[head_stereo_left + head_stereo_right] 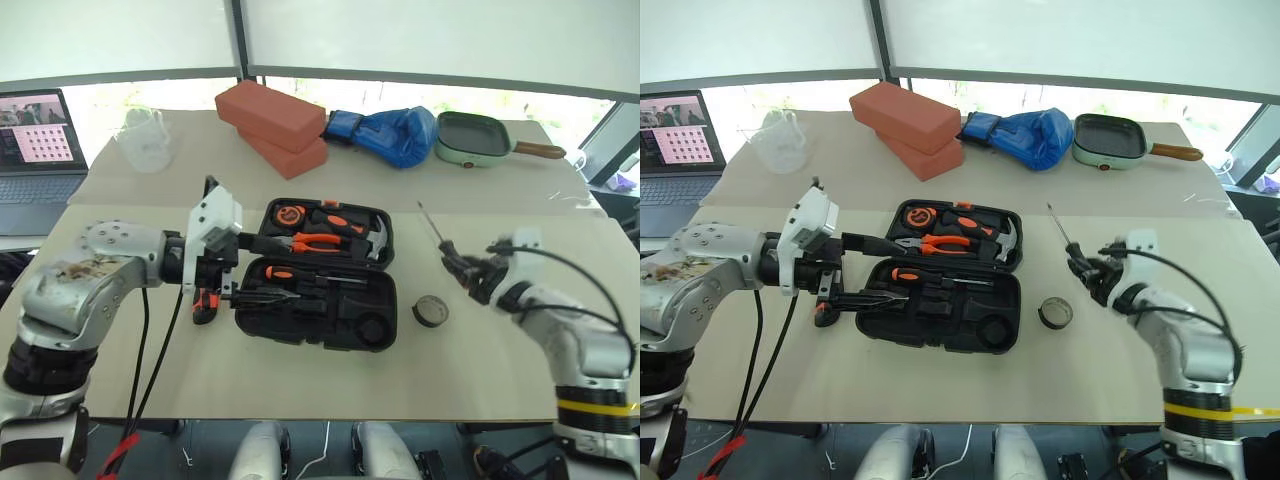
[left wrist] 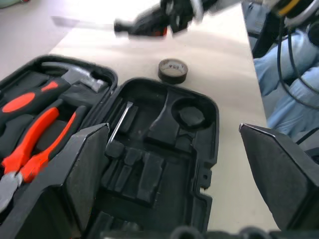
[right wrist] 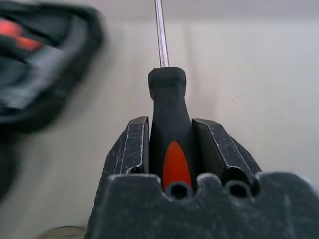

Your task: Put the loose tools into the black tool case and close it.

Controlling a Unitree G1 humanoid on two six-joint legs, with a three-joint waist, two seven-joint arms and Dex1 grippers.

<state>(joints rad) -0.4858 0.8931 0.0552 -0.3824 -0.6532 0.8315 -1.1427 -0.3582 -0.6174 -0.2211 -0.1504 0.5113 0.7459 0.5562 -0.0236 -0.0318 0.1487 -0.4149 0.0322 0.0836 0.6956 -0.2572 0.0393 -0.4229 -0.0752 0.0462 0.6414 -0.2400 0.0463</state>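
My right gripper is pointing the held screwdriver's shaft [image 1: 430,222] past the black tool case. It should turn the shaft parallel to the case's screwdriver [image 1: 318,276] before it lays the held screwdriver inside.
The black tool case [image 1: 385,338] lies open at mid-table. Its far half holds orange-handled pliers [image 1: 322,239] and a hammer, and a screwdriver [image 1: 283,273] lies in the near half. My left gripper [image 1: 262,268] hovers open over the case's left side, its fingers [image 2: 84,169] spread wide with nothing between them. Under that arm, left of the case, lies a small orange-and-black tool [image 1: 204,304], apparently the utility knife. To the right of the case, my right gripper [image 3: 170,144] is shut on a black-and-orange screwdriver [image 1: 438,236]; its shaft points away. The black tape roll [image 1: 430,311] rests between case and right gripper.
Two red bricks [image 1: 272,118], a blue boxing glove [image 1: 395,133] and a green pan [image 1: 474,140] sit along the back. A clear plastic jug [image 1: 145,140] and a laptop [image 1: 40,140] are at the far left. Bare table lies in front of the case.
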